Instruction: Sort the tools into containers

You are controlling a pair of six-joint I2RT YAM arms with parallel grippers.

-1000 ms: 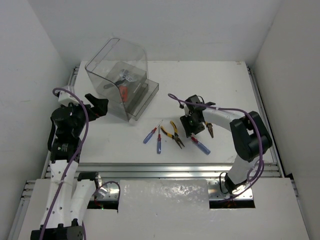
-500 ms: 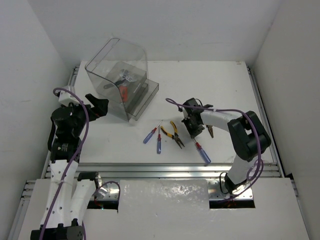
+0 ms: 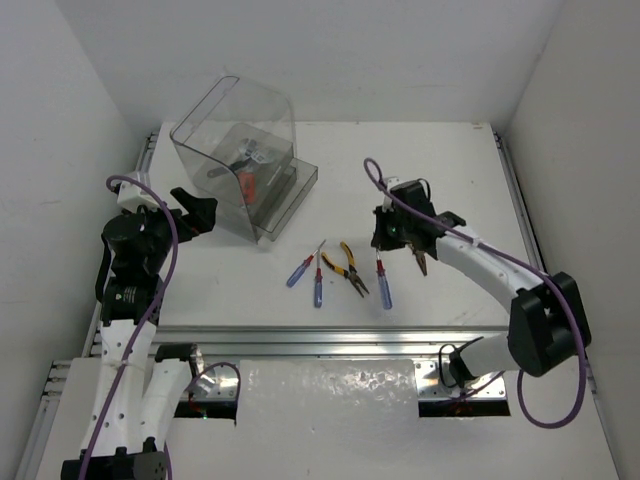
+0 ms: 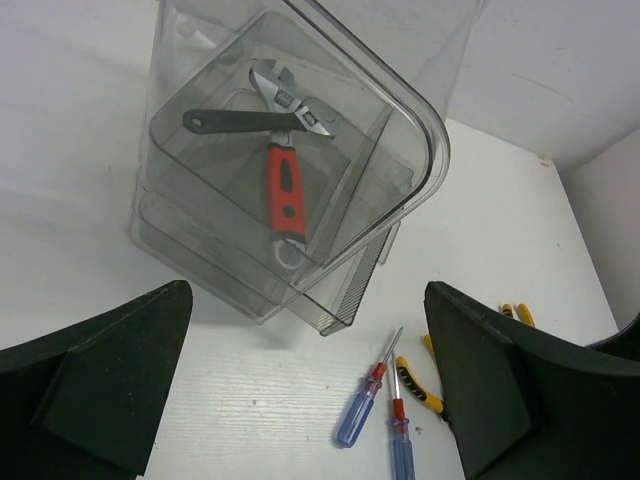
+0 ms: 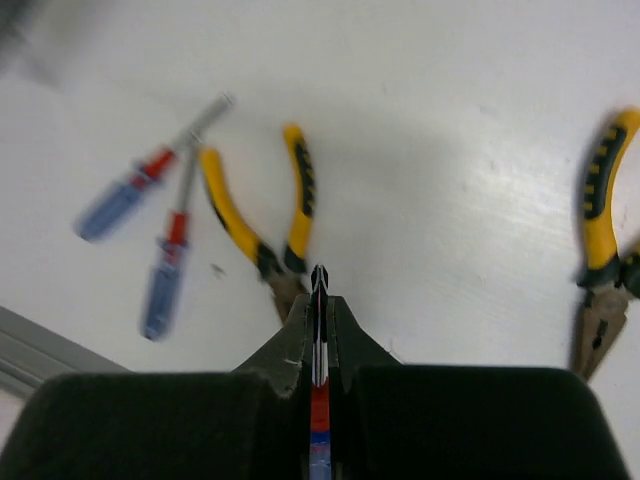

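Observation:
My right gripper should keep carrying the screwdriver until its handle is over the box's lower tray (image 3: 290, 202), because the screwdriver's handle (image 3: 385, 290) hangs clear of the gripper and that tray is empty.
My right gripper (image 3: 384, 238) is shut on the metal shaft of a blue-and-red-handled screwdriver (image 3: 383, 285), which hangs above the table; the shaft shows between the fingers in the right wrist view (image 5: 319, 318). Two more blue screwdrivers (image 3: 300, 269) (image 3: 317, 286) and yellow-handled pliers (image 3: 347, 268) lie on the table left of it, and a second pair of pliers (image 3: 419, 260) lies to its right. The clear box (image 3: 235, 150) stands at the far left, holding a red-handled wrench (image 4: 285, 185) and a black-handled wrench (image 4: 235, 121). My left gripper (image 3: 197, 213) is open and empty beside the box.
The box's lower trays (image 3: 290, 200) jut out toward the table's middle. A metal rail (image 3: 330, 338) runs along the near edge. White walls close in the table on the left, back and right.
My right gripper has closed on the screwdriver's shaft and lifted it off the table, the arm rising and stretching out. The left arm has not moved.

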